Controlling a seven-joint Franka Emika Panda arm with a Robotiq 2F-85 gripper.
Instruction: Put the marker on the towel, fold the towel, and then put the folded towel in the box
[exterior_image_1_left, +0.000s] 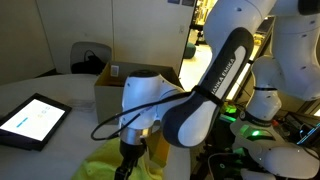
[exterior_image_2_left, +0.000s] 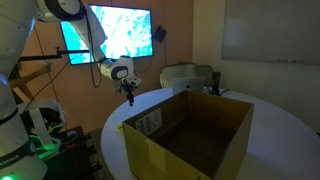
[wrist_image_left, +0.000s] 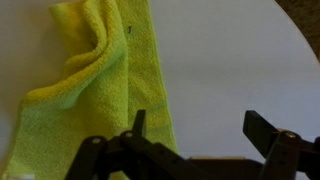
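My open gripper is above the towel (wrist_image_left: 88, 105), whose white-tagged edge (wrist_image_left: 18, 176) is lying free. I continue to go toward that edge until my fingers close on it.
The yellow-green towel (wrist_image_left: 100, 90) lies crumpled on the white table, at the left in the wrist view, and shows below the arm in an exterior view (exterior_image_1_left: 105, 160). My gripper (wrist_image_left: 195, 125) is open and empty, one finger over the towel's right edge, the other over bare table. It also shows in both exterior views (exterior_image_1_left: 128, 158) (exterior_image_2_left: 131, 97). The brown cardboard box (exterior_image_2_left: 190, 135) stands open with a white label on its side; it also shows behind the arm (exterior_image_1_left: 135, 85). The marker is not in view.
A dark tablet with a lit screen (exterior_image_1_left: 32, 120) lies on the round white table (exterior_image_1_left: 55, 95). A chair (exterior_image_1_left: 88, 58) stands behind the table. My own base with green lights (exterior_image_1_left: 262, 125) stands beside it.
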